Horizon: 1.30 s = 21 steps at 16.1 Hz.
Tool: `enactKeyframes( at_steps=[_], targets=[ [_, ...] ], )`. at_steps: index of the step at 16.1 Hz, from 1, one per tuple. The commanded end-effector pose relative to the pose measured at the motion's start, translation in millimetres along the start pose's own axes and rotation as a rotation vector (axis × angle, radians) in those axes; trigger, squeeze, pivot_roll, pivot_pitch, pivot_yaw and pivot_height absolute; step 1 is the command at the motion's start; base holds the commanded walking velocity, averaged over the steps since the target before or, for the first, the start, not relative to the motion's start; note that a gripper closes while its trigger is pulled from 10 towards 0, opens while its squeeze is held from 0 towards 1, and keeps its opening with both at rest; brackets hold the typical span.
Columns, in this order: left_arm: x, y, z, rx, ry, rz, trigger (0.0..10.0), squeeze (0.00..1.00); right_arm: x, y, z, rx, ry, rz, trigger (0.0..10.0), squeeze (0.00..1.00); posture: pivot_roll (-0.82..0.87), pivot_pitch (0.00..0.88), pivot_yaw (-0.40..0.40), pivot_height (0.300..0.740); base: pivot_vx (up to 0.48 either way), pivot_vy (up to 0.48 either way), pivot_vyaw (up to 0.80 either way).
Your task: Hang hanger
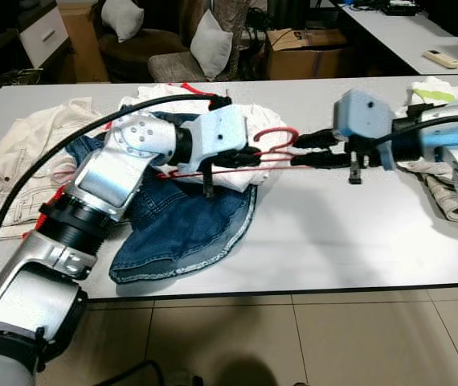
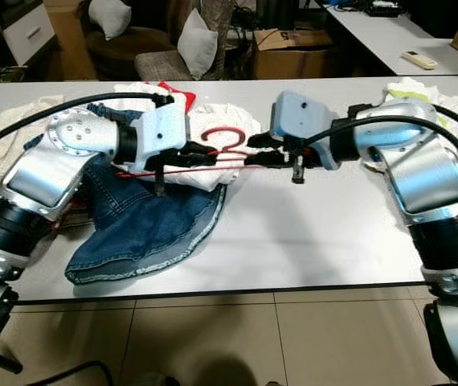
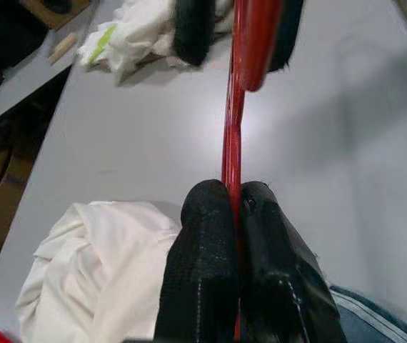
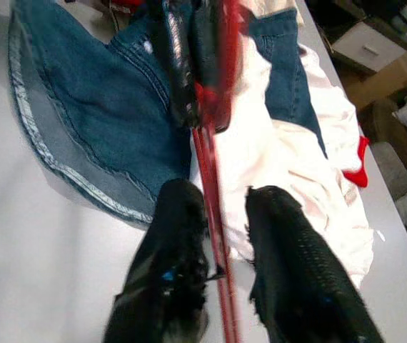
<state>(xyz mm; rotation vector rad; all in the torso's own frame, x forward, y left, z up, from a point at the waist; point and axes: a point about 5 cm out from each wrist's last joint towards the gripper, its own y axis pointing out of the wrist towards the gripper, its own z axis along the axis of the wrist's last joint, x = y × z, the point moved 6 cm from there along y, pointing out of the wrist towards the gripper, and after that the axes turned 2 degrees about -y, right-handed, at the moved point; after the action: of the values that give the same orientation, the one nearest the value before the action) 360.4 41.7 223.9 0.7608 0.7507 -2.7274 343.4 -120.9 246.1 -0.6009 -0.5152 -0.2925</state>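
Observation:
The blue denim skirt (image 1: 185, 225) lies loose under the red wire hanger (image 1: 276, 151), so the hanger should come off empty when I carry it away.
A red wire hanger (image 1: 273, 138) is held level just above the white table (image 1: 333, 233), its hook pointing up. My left gripper (image 1: 243, 157) is shut on the hanger's bar (image 3: 232, 136), with both pads (image 3: 203, 214) pressed against the red wire. My right gripper (image 1: 305, 149) comes in from the right. Its two fingers (image 4: 289, 243) straddle the same bar (image 4: 210, 171), open, with a gap on one side of the wire. The two grippers' fingertips nearly meet along the hanger.
A blue denim skirt (image 1: 189, 225) and a white garment (image 1: 249, 117) lie under the hanger. Cream clothes (image 1: 12, 161) lie at the table's left, more laundry (image 1: 438, 96) at the right. Chairs with pillows (image 1: 210, 40) and a cardboard box (image 1: 305, 48) stand behind.

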Motion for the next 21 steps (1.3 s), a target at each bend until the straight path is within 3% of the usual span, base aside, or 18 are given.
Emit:
enactKeyframes(
  at_steps=[1,3,4,5,10,11,12,13,21],
  targets=[
    [-3.7,-5.9,5.7,-0.014,0.046,-0.007,0.0,0.0,-1.0,-6.6,6.0,0.022,-0.025,0.006,10.0,1.0,-0.06,0.0,0.067,0.74,0.0,0.0,0.0],
    [-2.0,-9.3,7.8,-0.009,0.062,-0.035,0.0,0.0,-7.5,-8.4,9.3,0.04,-0.049,0.035,10.0,1.0,-0.07,0.0,0.067,0.74,0.0,0.0,0.0],
    [-2.1,-9.3,9.2,-0.006,0.069,-0.038,0.0,0.0,-10.8,-6.8,9.6,0.044,-0.049,0.049,10.0,0.33,-0.07,0.0,0.067,0.74,0.0,0.0,0.0],
    [-1.9,-8.9,11.2,0.002,0.07,-0.041,0.0,0.0,-15.7,-4.5,9.2,0.045,-0.051,0.072,10.0,0.0,-0.07,0.0,0.067,0.74,0.0,0.0,0.0],
    [3.3,-10.3,22.9,0.044,0.076,-0.071,0.0,0.0,-19.3,8.3,-3.1,-0.003,-0.024,0.066,10.0,0.0,-0.06,0.0,0.062,0.74,0.0,0.0,0.0],
    [4.1,-11.4,24.5,0.051,0.078,-0.077,0.0,0.0,-17.2,8.9,-5.4,-0.011,-0.016,0.055,8.7,0.0,-0.06,0.0,0.062,0.74,0.0,0.0,0.0],
    [4.6,-11.9,25.2,0.054,0.08,-0.081,0.0,0.0,-16.4,9.0,-5.9,-0.011,-0.009,0.051,3.1,0.0,-0.06,0.0,0.062,0.74,0.0,0.0,0.0],
    [4.9,-11.9,25.4,0.055,0.08,-0.083,0.0,0.0,-16.4,8.9,-5.9,-0.01,-0.008,0.051,0.0,0.0,-0.06,0.0,0.062,0.74,0.0,0.0,0.0],
    [4.6,-12.5,24.6,0.049,0.078,-0.083,0.0,0.0,-17.7,9.7,0.1,0.028,-0.003,0.066,0.0,0.0,-0.06,0.0,0.061,0.74,0.0,0.0,0.0]
  ],
)
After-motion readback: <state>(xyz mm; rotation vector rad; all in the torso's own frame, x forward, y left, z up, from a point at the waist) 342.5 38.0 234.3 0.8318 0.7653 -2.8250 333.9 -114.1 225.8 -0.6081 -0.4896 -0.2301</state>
